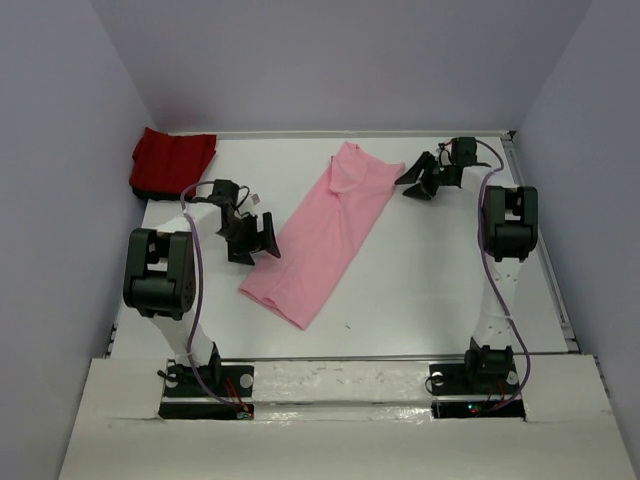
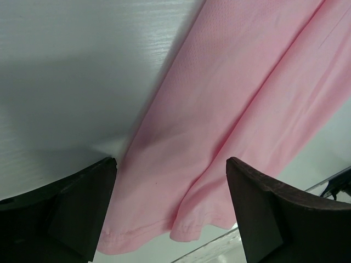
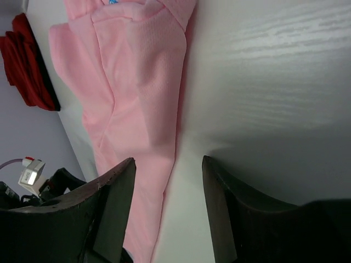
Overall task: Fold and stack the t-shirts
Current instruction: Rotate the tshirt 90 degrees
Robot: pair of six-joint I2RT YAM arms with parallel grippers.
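Note:
I need to straighten the light pink t-shirt, which lies crooked across the table, so my left gripper should grab its edge near the hem and swing it around before the next fold.
A light pink t-shirt lies folded lengthwise as a long strip, running diagonally across the middle of the white table. A deep red t-shirt sits bunched in the far left corner. My left gripper hovers open over the strip's near left edge; its wrist view shows the pink hem between the spread fingers. My right gripper stands open beside the collar end, straddling the shirt's right edge with nothing held. The red shirt shows at the upper left of the right wrist view.
Grey walls close in the table on the left, back and right. A metal rail runs along the table's right edge. The two arm bases stand on the near ledge.

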